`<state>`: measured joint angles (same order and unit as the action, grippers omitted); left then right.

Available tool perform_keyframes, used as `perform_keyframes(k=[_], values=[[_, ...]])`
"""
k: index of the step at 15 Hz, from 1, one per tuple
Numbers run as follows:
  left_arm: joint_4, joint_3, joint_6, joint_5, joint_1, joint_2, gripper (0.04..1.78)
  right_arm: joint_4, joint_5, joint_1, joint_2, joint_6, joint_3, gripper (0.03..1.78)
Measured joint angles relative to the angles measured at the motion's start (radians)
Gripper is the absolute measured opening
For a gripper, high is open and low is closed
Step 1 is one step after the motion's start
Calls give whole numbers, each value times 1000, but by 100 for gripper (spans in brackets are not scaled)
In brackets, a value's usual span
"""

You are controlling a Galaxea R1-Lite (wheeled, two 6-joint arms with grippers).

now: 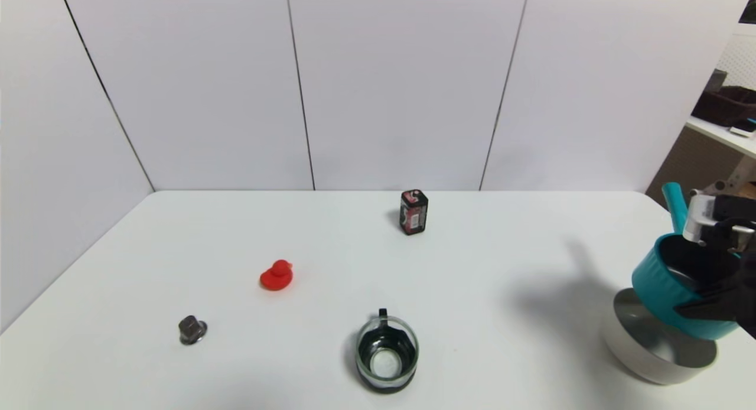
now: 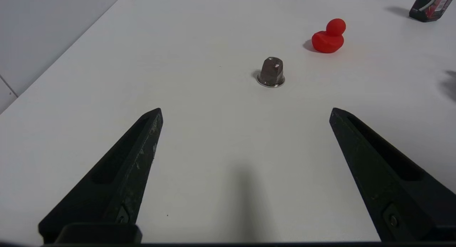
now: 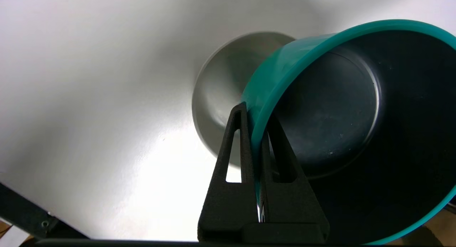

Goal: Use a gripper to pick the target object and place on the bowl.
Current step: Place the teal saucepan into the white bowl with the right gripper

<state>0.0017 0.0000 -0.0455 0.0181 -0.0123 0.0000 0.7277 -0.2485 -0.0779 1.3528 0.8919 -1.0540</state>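
I should keep lowering the saucepan with my right gripper until the bowl holds it, since the teal saucepan's base [image 1: 684, 321] faces down over the pale bowl's opening [image 1: 657, 337].
The teal saucepan [image 1: 661, 283] hangs tilted at the table's right edge, its handle [image 1: 674, 204] pointing up and back. My right gripper [image 1: 706, 301] is shut on its rim: in the right wrist view one finger [image 3: 238, 140] is outside the teal wall [image 3: 274, 76] and the other inside the dark interior [image 3: 335, 111]. The pale bowl [image 1: 638, 333] sits on the table just under the pan; its rim [image 3: 213, 97] shows partly beneath it. My left gripper [image 2: 245, 113] is open and empty above the table's left front, out of the head view.
A glass mug with a black handle [image 1: 387, 352] stands front centre. A red duck [image 1: 276, 275], a small metal capsule [image 1: 192, 329] and a dark carton [image 1: 413, 212] stand to the left and back. The table's right edge is close to the bowl.
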Motion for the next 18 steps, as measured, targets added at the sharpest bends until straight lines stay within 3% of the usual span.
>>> perform_keyframes(k=[4, 18], values=[[0, 0, 0, 0, 0, 0, 169, -7, -59, 10, 27, 11, 8, 10], [0, 0, 0, 0, 0, 0, 169, 1, -53, 18, 50, 49, 53, 10]])
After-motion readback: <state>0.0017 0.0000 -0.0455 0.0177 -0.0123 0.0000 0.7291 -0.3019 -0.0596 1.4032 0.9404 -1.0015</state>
